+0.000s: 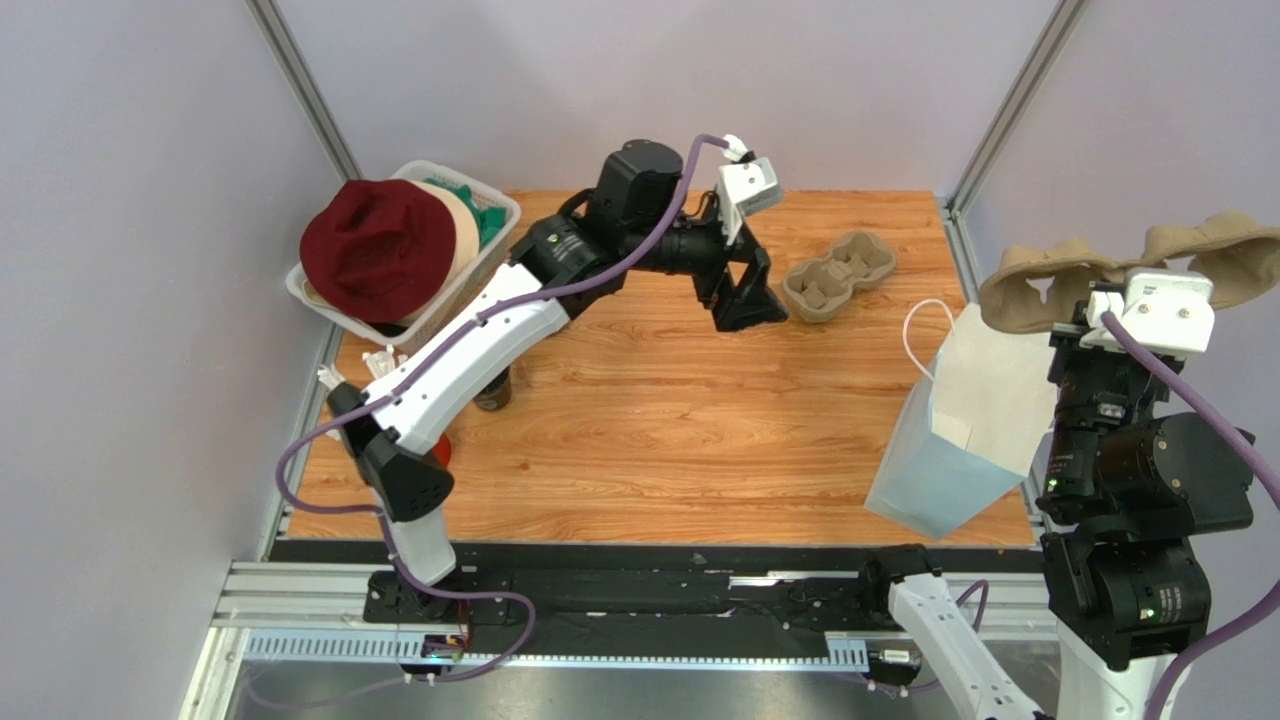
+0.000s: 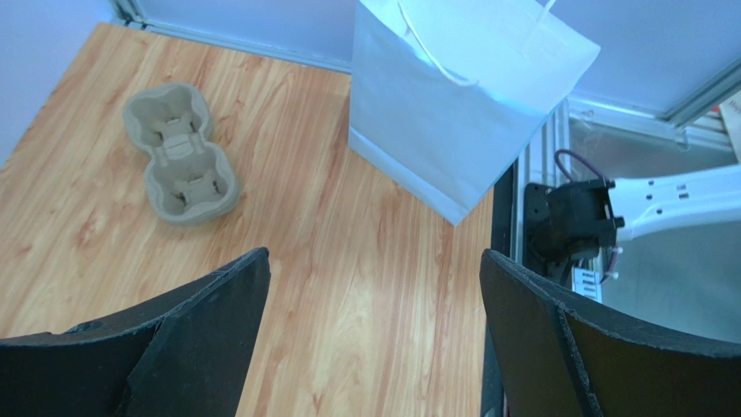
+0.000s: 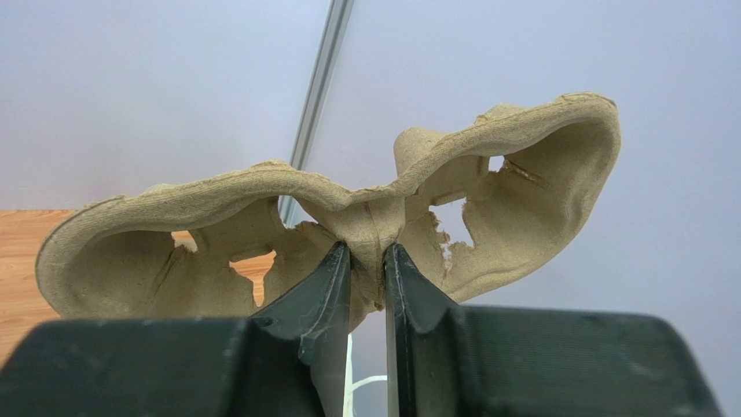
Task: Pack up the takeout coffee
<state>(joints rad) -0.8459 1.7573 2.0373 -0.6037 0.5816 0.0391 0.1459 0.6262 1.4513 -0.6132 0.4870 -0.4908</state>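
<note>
The paper bag point(image 1: 962, 417) has its white handle point(image 1: 908, 321) looping clear of the bag's rim toward the open fingers, so my left gripper should go on moving toward the bag and close on the handle.
The takeout coffee, a small dark cup point(image 1: 493, 395), stands at the table's left and is mostly hidden under my left forearm. The pale-blue paper bag point(image 1: 962, 428) stands upright at the right front edge; it also shows in the left wrist view point(image 2: 461, 95). My left gripper point(image 1: 747, 296) is open and empty above the table's back middle, next to a grey pulp cup tray point(image 1: 839, 275) that also shows in the left wrist view point(image 2: 180, 156). My right gripper point(image 3: 368, 254) is shut on the middle ridge of a second pulp tray point(image 3: 217, 208), held in the air above the bag point(image 1: 1052, 285).
A white bin point(image 1: 489, 248) at the back left holds a maroon hat point(image 1: 376, 248) and other cloth. A red cup point(image 1: 440, 450) peeks out beside the left arm's base. Frame posts stand at the back corners. The table's right edge meets a metal rail point(image 2: 557, 139).
</note>
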